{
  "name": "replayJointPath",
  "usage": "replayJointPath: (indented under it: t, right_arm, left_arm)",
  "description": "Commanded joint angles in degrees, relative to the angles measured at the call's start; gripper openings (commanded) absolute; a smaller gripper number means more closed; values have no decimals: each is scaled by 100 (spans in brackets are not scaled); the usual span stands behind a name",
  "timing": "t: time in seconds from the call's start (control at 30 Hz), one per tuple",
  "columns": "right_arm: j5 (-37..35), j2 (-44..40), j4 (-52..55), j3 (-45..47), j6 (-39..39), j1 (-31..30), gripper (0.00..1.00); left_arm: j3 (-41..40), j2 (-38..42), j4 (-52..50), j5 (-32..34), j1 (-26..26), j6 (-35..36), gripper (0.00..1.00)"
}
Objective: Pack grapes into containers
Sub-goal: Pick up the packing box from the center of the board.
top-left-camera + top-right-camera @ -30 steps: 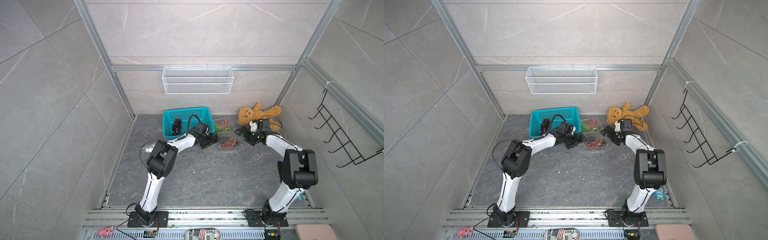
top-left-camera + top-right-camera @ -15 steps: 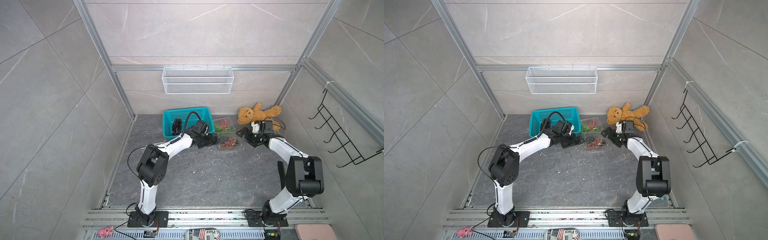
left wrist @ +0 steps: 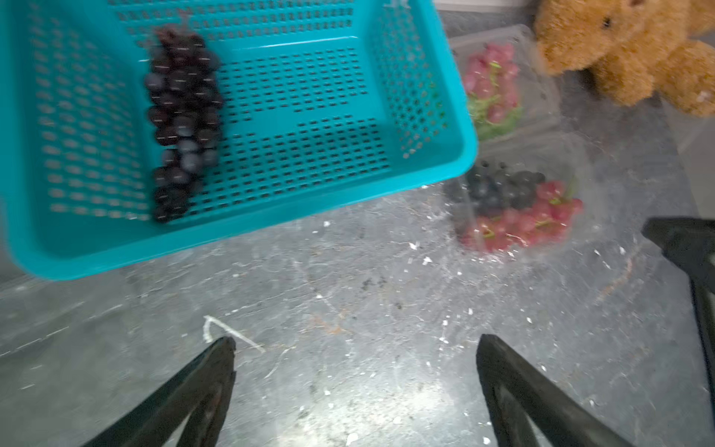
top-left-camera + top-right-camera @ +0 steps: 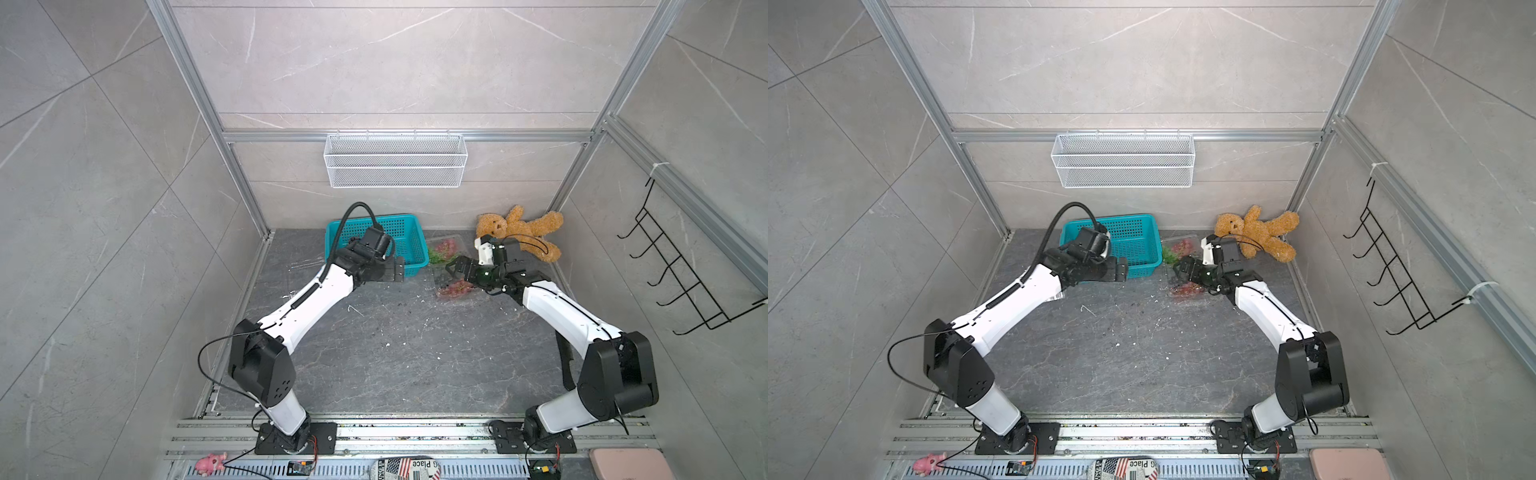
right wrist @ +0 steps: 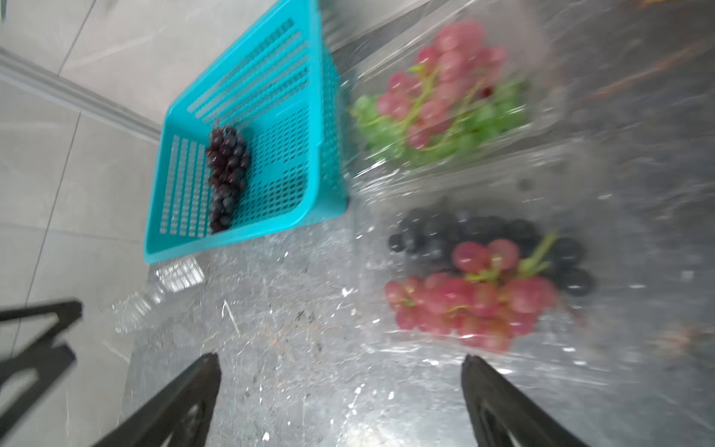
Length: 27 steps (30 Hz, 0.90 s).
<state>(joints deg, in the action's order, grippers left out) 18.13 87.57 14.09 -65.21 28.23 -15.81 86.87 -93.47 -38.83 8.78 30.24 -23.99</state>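
Note:
Open floor [image 4: 1120,320] runs from the near container to the empty third container, so I should go on moving my right gripper across and close it on the third container's rim [image 5: 198,271].
A dark purple bunch of grapes [image 3: 182,116] lies in the teal basket [image 4: 409,232]. Right of the basket stand two clear containers, lids closed. The far container [image 5: 541,127] holds pink and green grapes [image 5: 441,96]. The near container [image 5: 603,309] holds dark and pink grapes [image 5: 476,298]. My left gripper [image 4: 397,269] hangs open and empty over the floor by the basket's front right corner. My right gripper [image 4: 455,266] is open and empty above the near container [image 4: 441,296]. Part of a third clear container [image 5: 170,282] shows in front of the basket.
A brown teddy bear [image 4: 519,228] lies at the back right, just behind my right wrist. A white wire basket [image 4: 395,166] hangs on the back wall and a black hook rack [image 4: 681,274] on the right wall. White crumbs dot the grey floor [image 4: 395,345].
My right gripper has moved left, from beside the teddy bear to over the near container. My left gripper drew back slightly toward the basket and its elbow swung outward. Both stayed open.

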Motion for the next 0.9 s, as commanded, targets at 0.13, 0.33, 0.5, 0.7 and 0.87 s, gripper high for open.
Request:
replayJointPath:
  t: [0.13, 0.33, 0.5, 0.7, 0.87]
  right_arm:
    - [-458, 497, -27, -322, -46, -812, 99]
    - [-593, 789, 24, -471, 25, -1275, 100]
    - [-662, 857, 103, -444, 60, -1415, 94]
    - [-635, 954, 124, -455, 103, -1526, 87]
    - [-650, 1203, 138, -658, 281, -1844, 82]
  left_arm:
    - [-630, 713, -331, -532, -1963, 25, 99]
    - [-1099, 410, -43, -1683, -2832, -291, 99]
    - [-1960, 549, 464, -2245, -2980, -725, 96]
    - [-3069, 1090, 1163, -2523, -2987, -1217, 96]
    - [-3684, 1635, 1448, -2600, -2985, -1457, 96]
